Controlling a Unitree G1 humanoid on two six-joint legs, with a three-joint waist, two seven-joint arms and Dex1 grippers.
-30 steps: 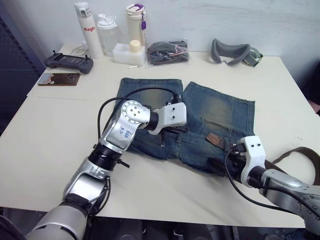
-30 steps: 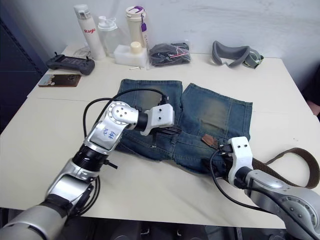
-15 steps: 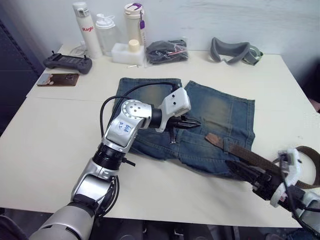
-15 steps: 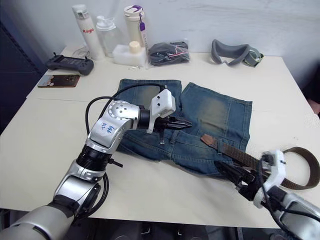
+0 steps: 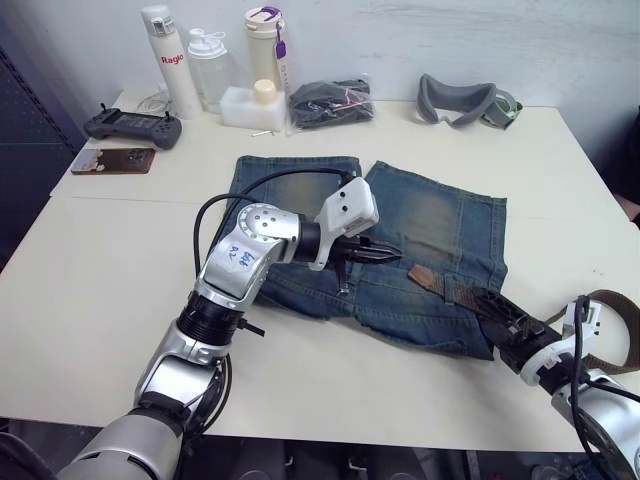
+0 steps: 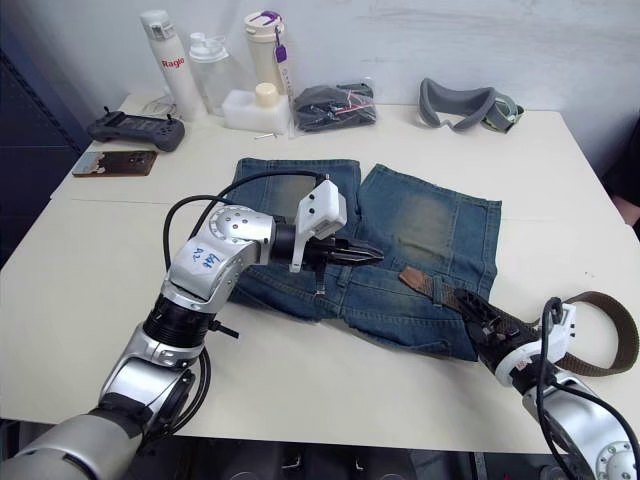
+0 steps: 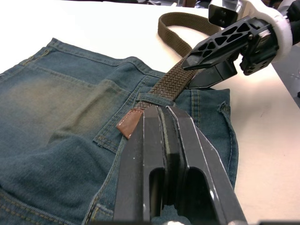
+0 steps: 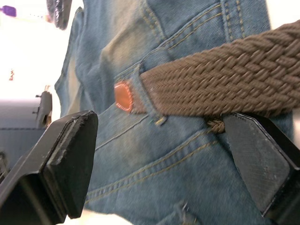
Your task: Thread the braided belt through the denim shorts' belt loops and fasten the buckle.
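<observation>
The denim shorts are lying loose with a gap between the legs, so I expect the whole pair to slide and go crooked when I pull on the denim edge.
The denim shorts lie flat mid-table, waistband toward me. The braided belt runs from a loop on the table's right side across the waistband, and passes under one belt loop. Its brown leather tip pokes out just past that loop. My left gripper is shut and hovers over the waistband, pointing at the leather tip. My right gripper is open, with the belt lying beyond its fingertips just right of the loop. The buckle is out of view.
Along the back edge stand bottles, a black bundle in a clear bag and a grey padded item. A controller and a brown phone lie at the back left. The table's front edge is close to my right arm.
My right gripper pulled back from the waistband toward the right, and more belt now shows across the shorts. My left gripper swung round from pointing down to pointing at the belt tip.
</observation>
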